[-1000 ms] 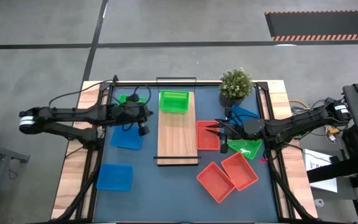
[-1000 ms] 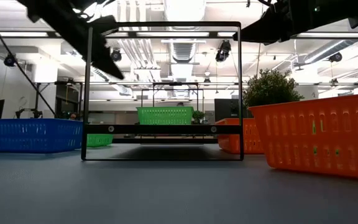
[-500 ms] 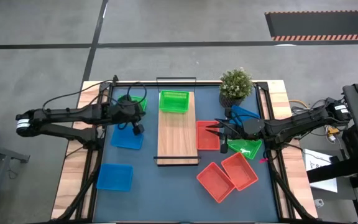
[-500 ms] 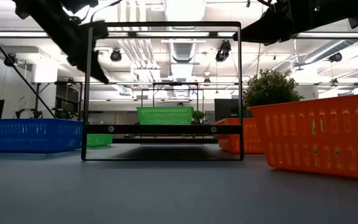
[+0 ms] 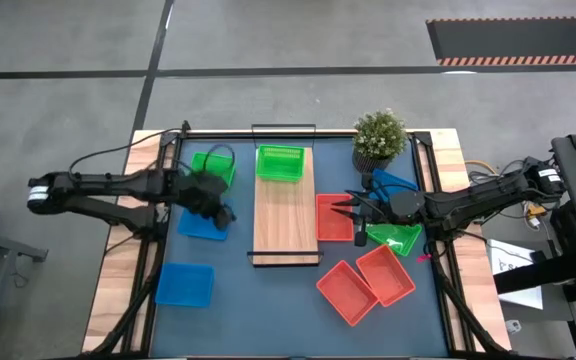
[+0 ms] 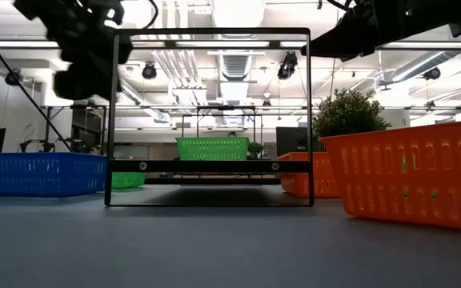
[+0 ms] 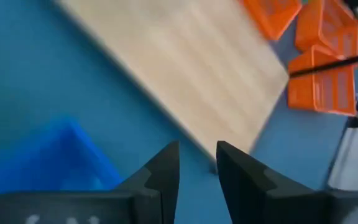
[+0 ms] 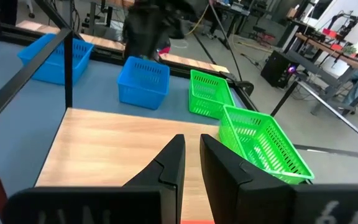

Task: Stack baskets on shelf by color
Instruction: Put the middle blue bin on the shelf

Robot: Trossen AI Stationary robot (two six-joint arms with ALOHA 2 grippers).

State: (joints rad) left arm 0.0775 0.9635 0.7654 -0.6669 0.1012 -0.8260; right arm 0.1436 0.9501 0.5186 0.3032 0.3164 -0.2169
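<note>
The wooden shelf will move a little when I put the blue basket there, because the black wire frame stands loose with open space around it.
My left gripper hangs open by a narrow gap above a blue basket that sits on the table just left of the shelf. One green basket stands on the shelf's far end. Another green basket rests on the table beside it. My right gripper is open by a slight gap and hovers over a red-orange basket at the shelf's right side, touching nothing. A third green basket lies under the right arm.
Two more red-orange baskets sit near the right front, tilted. A blue basket lies at the near left and another by the potted plant at the far right. The shelf's near half is bare wood.
My left gripper has moved from beside the shelf's far part toward the table's near and left side, ending above the blue basket. The green basket on the table, partly covered by the arm before, now shows more, but is still partly covered.
</note>
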